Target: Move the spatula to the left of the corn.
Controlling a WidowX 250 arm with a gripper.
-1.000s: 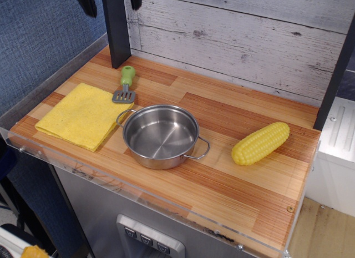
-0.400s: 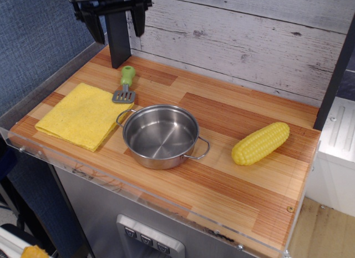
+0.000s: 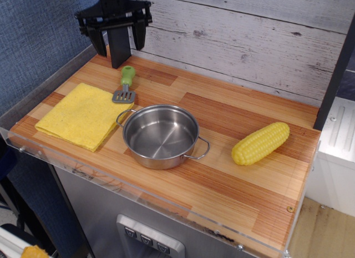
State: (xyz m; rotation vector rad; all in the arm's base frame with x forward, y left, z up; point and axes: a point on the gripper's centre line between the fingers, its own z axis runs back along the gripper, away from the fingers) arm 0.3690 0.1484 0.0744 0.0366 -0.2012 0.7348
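Note:
The spatula [image 3: 126,82] will come free and leave the cloth folded when I lift, since its grey slotted blade just lies over the yellow cloth's edge [image 3: 119,100].
The spatula [image 3: 125,85] lies on the wooden counter at the back left, green handle pointing away, grey slotted blade toward the pot. The yellow corn [image 3: 260,142] lies on the right side of the counter, tilted up to the right. My gripper [image 3: 118,46] hangs above the back left corner, just above and behind the spatula's handle. Its two black fingers are spread wide apart and hold nothing.
A steel pot [image 3: 161,135] with two handles stands mid-counter between spatula and corn. A folded yellow cloth [image 3: 83,115] lies at the left. A black post [image 3: 116,47] stands behind the gripper. A wood-plank wall [image 3: 249,41] backs the counter.
My gripper has come down into view from the top edge toward the spatula, fingers staying open. The spatula, pot, corn and cloth have not moved.

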